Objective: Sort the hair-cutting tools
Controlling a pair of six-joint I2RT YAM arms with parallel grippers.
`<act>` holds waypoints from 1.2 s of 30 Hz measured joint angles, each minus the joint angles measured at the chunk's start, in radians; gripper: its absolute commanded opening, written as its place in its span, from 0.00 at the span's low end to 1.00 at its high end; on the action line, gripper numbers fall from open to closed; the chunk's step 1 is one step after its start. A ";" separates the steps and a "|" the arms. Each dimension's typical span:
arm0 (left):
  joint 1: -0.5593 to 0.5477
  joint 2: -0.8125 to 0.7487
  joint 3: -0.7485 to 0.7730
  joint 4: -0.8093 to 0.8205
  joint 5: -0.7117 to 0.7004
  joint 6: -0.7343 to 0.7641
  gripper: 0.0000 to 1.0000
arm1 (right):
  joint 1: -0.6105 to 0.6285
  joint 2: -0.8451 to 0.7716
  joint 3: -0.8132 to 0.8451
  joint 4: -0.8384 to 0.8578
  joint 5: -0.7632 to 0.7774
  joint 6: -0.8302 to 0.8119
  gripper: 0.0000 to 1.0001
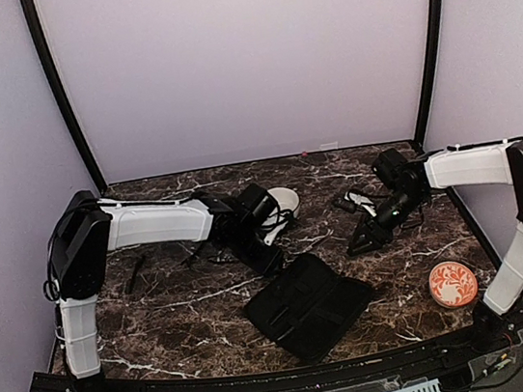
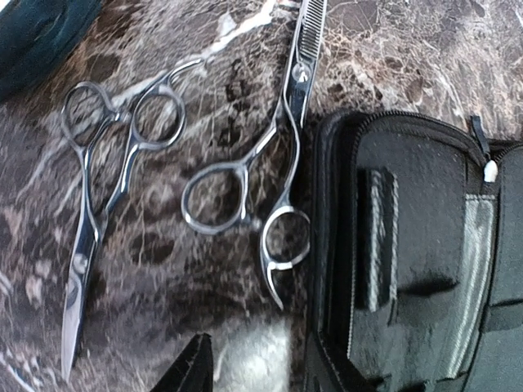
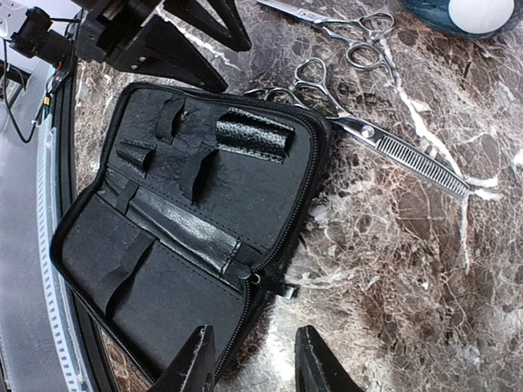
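The black case lies crooked (image 1: 310, 308) beside the thinning scissors' ring handles, so next my left gripper grabs the case's rim (image 2: 331, 314) and turns the case square first.
Two silver scissors lie on the marble table: straight ones (image 2: 102, 204) and thinning ones with a toothed blade (image 2: 282, 155), right beside the open black case (image 2: 425, 261). Both also show in the right wrist view, the straight pair (image 3: 343, 24) and the thinning pair (image 3: 372, 135). My left gripper (image 2: 257, 377) is open and empty, low over the table just short of the ring handles. My right gripper (image 3: 255, 363) is open and empty, over the case's zipper edge (image 3: 274, 286). A thin black stick (image 1: 136, 272) lies at the far left.
The case (image 1: 308, 304) lies open at the centre front. A white bowl (image 1: 283, 203) stands behind the left gripper (image 1: 262, 251). An orange patterned disc (image 1: 452, 283) sits front right.
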 measured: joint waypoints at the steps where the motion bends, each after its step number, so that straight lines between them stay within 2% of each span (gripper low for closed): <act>1: -0.001 0.015 0.013 0.000 -0.001 0.005 0.37 | 0.000 0.000 -0.001 0.002 0.005 0.000 0.32; 6: -0.001 0.056 0.040 0.000 0.002 0.029 0.29 | -0.004 0.000 -0.001 0.009 0.016 0.000 0.31; 12: 0.000 0.090 0.083 -0.006 0.005 0.063 0.28 | -0.008 0.000 -0.001 0.013 0.024 0.000 0.30; 17: 0.000 0.103 0.129 -0.041 -0.019 0.070 0.36 | -0.010 0.000 -0.001 0.014 0.030 0.000 0.30; 22: -0.001 0.071 0.155 -0.079 -0.028 0.101 0.52 | -0.013 0.000 -0.001 0.014 0.035 0.000 0.30; 27: -0.003 0.019 0.152 -0.089 0.014 0.126 0.52 | -0.013 0.000 -0.001 0.014 0.037 0.000 0.30; 36: -0.008 0.050 0.154 -0.125 0.080 0.156 0.47 | -0.013 0.000 -0.001 0.014 0.047 0.000 0.29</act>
